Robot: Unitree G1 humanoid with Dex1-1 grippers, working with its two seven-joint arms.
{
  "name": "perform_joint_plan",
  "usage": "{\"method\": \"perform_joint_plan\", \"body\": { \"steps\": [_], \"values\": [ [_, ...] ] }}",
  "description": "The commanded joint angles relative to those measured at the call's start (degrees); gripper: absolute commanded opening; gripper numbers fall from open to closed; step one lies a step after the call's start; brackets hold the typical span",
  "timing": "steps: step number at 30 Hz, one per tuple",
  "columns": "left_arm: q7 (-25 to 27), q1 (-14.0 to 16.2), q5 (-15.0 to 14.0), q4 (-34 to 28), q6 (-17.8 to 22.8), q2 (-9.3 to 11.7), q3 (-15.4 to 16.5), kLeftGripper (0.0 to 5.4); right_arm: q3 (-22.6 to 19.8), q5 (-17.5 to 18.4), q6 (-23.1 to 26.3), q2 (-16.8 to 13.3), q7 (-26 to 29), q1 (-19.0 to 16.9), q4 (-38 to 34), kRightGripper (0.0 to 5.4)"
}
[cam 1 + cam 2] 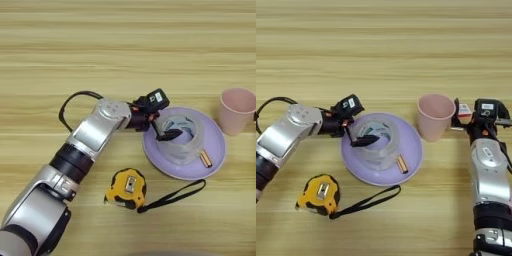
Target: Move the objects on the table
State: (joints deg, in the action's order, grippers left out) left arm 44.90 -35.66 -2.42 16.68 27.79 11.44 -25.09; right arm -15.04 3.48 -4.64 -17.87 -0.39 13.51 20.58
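Observation:
The brass-coloured cylinder (205,158) reaches up to the roll of tape (184,150), so the robot should expect a thin stem hidden beneath the roll when it lifts the roll.
A translucent whitish roll of tape (182,140) stands on a round lavender plate (216,150). My left gripper (164,132) reaches in from the left and straddles the roll's left wall, one black finger (368,139) inside the ring and the other outside, open. To the right of the plate a pale pink cup (433,117) stands upright on the table (125,45). My right gripper (457,116) is at the cup's right side, open, with its fingers spread toward the cup wall.
A yellow-and-black tape measure (127,187) lies in front of the plate, its black strap (175,195) trailing right. A small brass-coloured cylinder (205,159) lies on the plate beside the roll. A black cable (70,102) loops behind my left wrist.

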Motion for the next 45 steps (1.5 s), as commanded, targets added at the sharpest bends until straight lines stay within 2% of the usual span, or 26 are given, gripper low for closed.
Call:
{"method": "perform_joint_plan", "body": {
  "steps": [1,10,19,28,35,45],
  "values": [
    [0.77,-2.55,1.51,1.94,-0.38,-0.46,-0.57,5.40,0.42,-0.27,1.18,0.50,-0.18,-0.49,-0.91,5.35],
    [1.95,-2.98,2.92,2.97,-0.28,-1.39,-1.47,5.40,0.46,-0.22,1.62,0.78,-0.33,-0.74,-1.75,5.35],
    [3.62,-2.86,4.84,3.88,-0.48,-1.07,-3.62,5.40,0.61,-0.32,2.15,1.18,-0.59,-1.02,-2.79,5.35],
    [3.51,-3.94,5.77,6.25,-1.88,-2.00,-3.31,5.40,0.93,-0.35,2.90,1.69,-0.97,-1.39,-4.24,5.35],
    [2.93,-5.21,5.92,9.19,-3.16,-2.92,-2.63,4.56,0.81,-0.21,3.29,1.79,-0.89,-1.67,-5.09,5.40],
    [2.90,-5.16,5.91,9.80,-3.60,-3.31,-1.99,3.58,0.72,-0.21,3.68,1.78,-0.82,-1.74,-5.29,5.40]
  ]
}}
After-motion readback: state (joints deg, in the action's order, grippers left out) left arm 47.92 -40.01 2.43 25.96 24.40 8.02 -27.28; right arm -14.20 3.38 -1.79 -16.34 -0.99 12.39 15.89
